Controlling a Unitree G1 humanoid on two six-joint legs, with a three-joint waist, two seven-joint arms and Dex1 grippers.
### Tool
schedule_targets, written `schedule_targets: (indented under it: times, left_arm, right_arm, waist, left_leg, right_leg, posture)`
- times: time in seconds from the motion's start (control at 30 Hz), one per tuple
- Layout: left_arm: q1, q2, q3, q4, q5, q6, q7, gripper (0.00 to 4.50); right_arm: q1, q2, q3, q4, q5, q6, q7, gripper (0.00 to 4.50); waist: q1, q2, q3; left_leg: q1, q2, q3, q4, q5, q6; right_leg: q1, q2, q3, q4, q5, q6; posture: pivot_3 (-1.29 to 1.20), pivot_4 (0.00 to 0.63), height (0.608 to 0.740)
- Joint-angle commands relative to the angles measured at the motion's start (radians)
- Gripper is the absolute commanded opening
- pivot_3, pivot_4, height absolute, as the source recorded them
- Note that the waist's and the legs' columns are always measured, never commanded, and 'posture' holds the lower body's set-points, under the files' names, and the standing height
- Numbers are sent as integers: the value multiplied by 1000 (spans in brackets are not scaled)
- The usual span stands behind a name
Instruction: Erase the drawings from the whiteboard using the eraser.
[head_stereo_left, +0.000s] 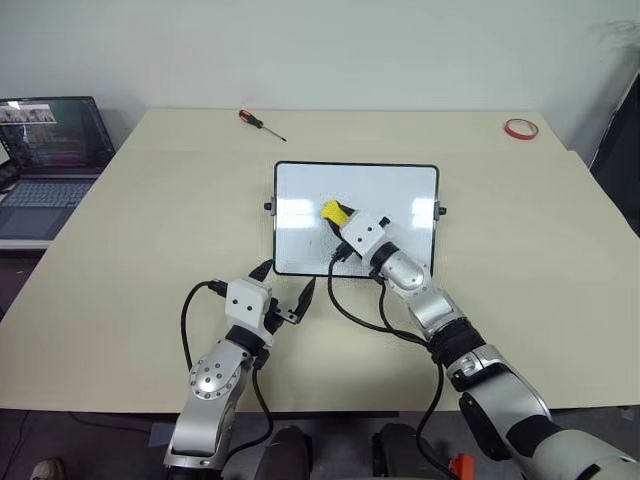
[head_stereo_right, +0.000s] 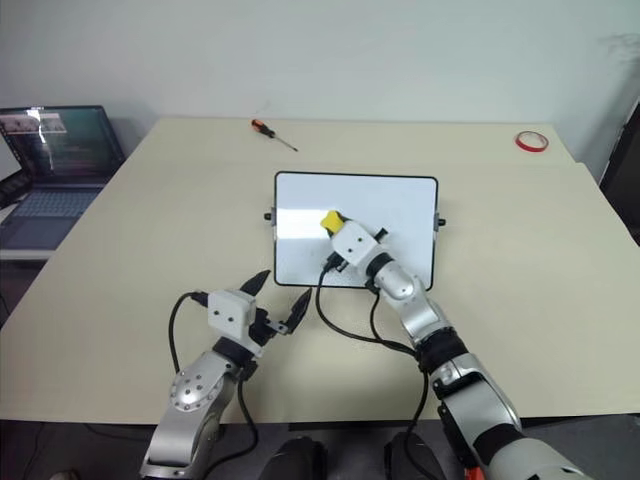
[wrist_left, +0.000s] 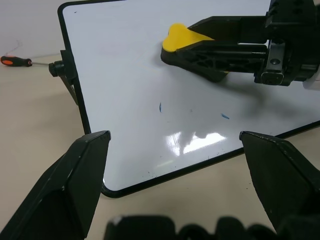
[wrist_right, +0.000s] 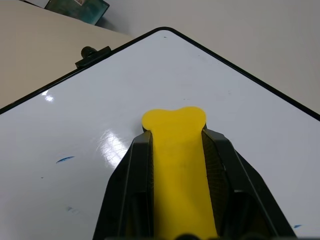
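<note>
My right gripper should drag the eraser back toward the whiteboard's near edge (head_stereo_left: 312, 275) over blue flecks (wrist_left: 225, 116), since they lie on its near half, closer in than the eraser.
The whiteboard (head_stereo_left: 400, 185) lies in the middle of the table, black-framed with small knobs on its short sides. My right gripper (head_stereo_left: 336, 214) is shut on the yellow eraser (head_stereo_left: 333, 211), whose dark underside rests on the board near its centre. Of the drawings, faint blue flecks (wrist_left: 160, 106) and a short blue dash (wrist_right: 65, 159) show on the white surface. My left gripper (head_stereo_left: 289, 290) is open, hovering just off the board's near left corner, nothing between its fingers (wrist_left: 70, 185).
A laptop (head_stereo_left: 45, 160) sits on a side surface at far left. A red-handled screwdriver (head_stereo_left: 258, 122) lies at the back of the table, and a red tape ring (head_stereo_left: 520, 128) at the back right. Black cables trail from both wrists.
</note>
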Motion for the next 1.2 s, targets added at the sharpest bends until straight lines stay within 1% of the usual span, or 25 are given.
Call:
schedule_targets:
  times: [0.03,0.13,0.23,0.33,0.43,0.57,0.67,0.73,0.87,0.93,1.07,1.2]
  left_arm:
    - [0,2,1,-16,1,-28,-3,4500]
    - [2,0,-1,-16,6,-29,2,4500]
    - [-1,0,0,-13,8,-32,5,4500]
    - [2,3,3,-16,7,-33,3,4500]
    - [9,6,4,-17,7,-34,0,4500]
    - [4,8,-2,-15,5,-32,-6,4500]
    - [-7,8,-6,-7,3,-32,-13,4500]
    - [-20,10,-5,5,1,-33,-18,4500]
    - [-33,12,-5,21,-2,-39,-29,4500]
    - [-36,11,-5,26,-2,-41,-31,4500]
    - [-56,15,-17,40,12,-58,-38,4500]
    - [-55,15,-13,36,9,-56,-40,4500]
  right_arm:
    - [22,22,61,-14,-6,-27,83,1073]
    - [50,27,123,-18,-16,-8,183,1073]
    - [58,25,138,-16,-16,23,215,1073]
    - [40,16,105,-10,-13,38,172,1073]
    - [5,-11,47,10,-25,43,56,1073]
    - [-1,-47,-1,12,-27,58,-32,1073]
    - [28,-87,-17,-14,-31,52,-45,1073]
    - [78,-134,-32,-62,-29,50,-44,1073]
    - [190,-205,-10,-148,-35,45,15,1073]
    - [227,-217,10,-180,-36,49,47,1073]
    - [275,-205,83,-214,-59,84,136,1073]
    - [250,-158,118,-214,-61,102,166,1073]
  waist:
    - [-2,0,0]
    - [-3,0,0]
    - [-3,0,0]
    - [-3,0,0]
    - [-2,0,0]
    - [9,0,0]
    - [10,0,0]
    - [14,0,0]
    - [14,0,-1]
    - [12,0,-1]
    - [6,0,-1]
    - [-10,0,-1]
  left_leg:
    - [0,0,0,0,0,0]
    - [0,0,0,0,0,0]
    - [0,0,0,0,0,0]
    - [0,0,-1,0,0,0]
    - [0,0,-1,0,0,0]
    - [0,-1,-2,1,0,0]
    - [0,-1,-2,1,0,0]
    - [0,-1,-3,1,0,0]
    - [2,-2,-5,1,0,0]
    - [3,-1,-6,1,0,0]
    - [6,-1,-5,0,0,0]
    - [11,0,-2,-1,0,0]
  right_leg:
    - [0,0,0,0,0,0]
    - [0,0,0,-1,0,0]
    - [0,0,0,-1,0,0]
    - [1,0,-1,-1,0,0]
    - [1,0,-1,0,0,0]
    - [1,0,-1,0,0,0]
    - [2,0,-1,-1,0,0]
    - [2,0,-1,-1,0,0]
    - [7,-1,-1,-5,0,0]
    - [8,-1,-1,-6,0,0]
    - [10,0,-1,-6,0,0]
    - [14,1,-1,-6,0,0]
  posture:
    - [0,150,740]
    - [0,150,740]
    - [0,150,740]
    - [0,150,740]
    - [0,150,740]
    - [0,150,740]
    - [0,150,740]
    - [0,150,740]
    - [0,150,740]
    - [0,150,740]
    - [0,150,740]
    - [0,150,740]
